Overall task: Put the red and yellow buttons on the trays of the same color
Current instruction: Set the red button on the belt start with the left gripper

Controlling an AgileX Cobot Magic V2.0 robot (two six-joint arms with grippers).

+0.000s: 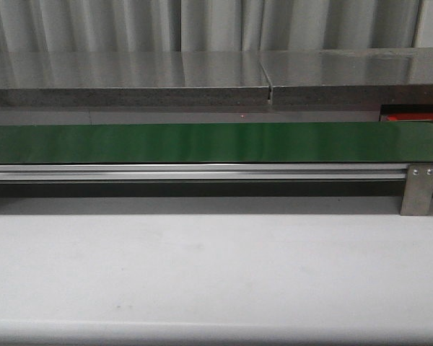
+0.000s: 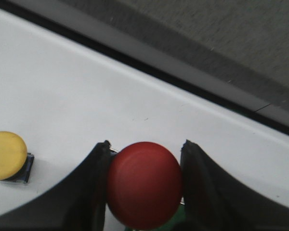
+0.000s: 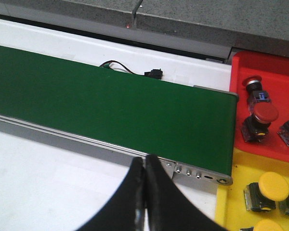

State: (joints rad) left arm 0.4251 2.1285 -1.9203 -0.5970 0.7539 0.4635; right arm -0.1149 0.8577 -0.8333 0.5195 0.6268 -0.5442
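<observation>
The red tray [image 1: 418, 117] is past the far end of the green belt, too far away for my left gripper to reach. Next, I put the red button down on the belt's near end [image 1: 3, 144].
In the left wrist view my left gripper [image 2: 144, 151] is shut on a red button [image 2: 144, 184], its round cap filling the space between the two black fingers. A yellow button [image 2: 6, 155] lies on the white surface beside it. In the right wrist view my right gripper [image 3: 144, 163] is shut with nothing in it, above the near rail of the green conveyor belt [image 3: 111, 103]. Past the belt's end stand a red tray [image 3: 269, 65] holding red buttons [image 3: 263, 114] and a yellow tray [image 3: 227, 202] holding yellow buttons [image 3: 273, 185]. Neither gripper shows in the front view.
The green belt [image 1: 202, 142] runs across the front view on an aluminium rail [image 1: 195, 171], with a grey counter [image 1: 130, 79] behind and a white table [image 1: 202, 267] in front. A black cable [image 3: 130, 71] lies behind the belt.
</observation>
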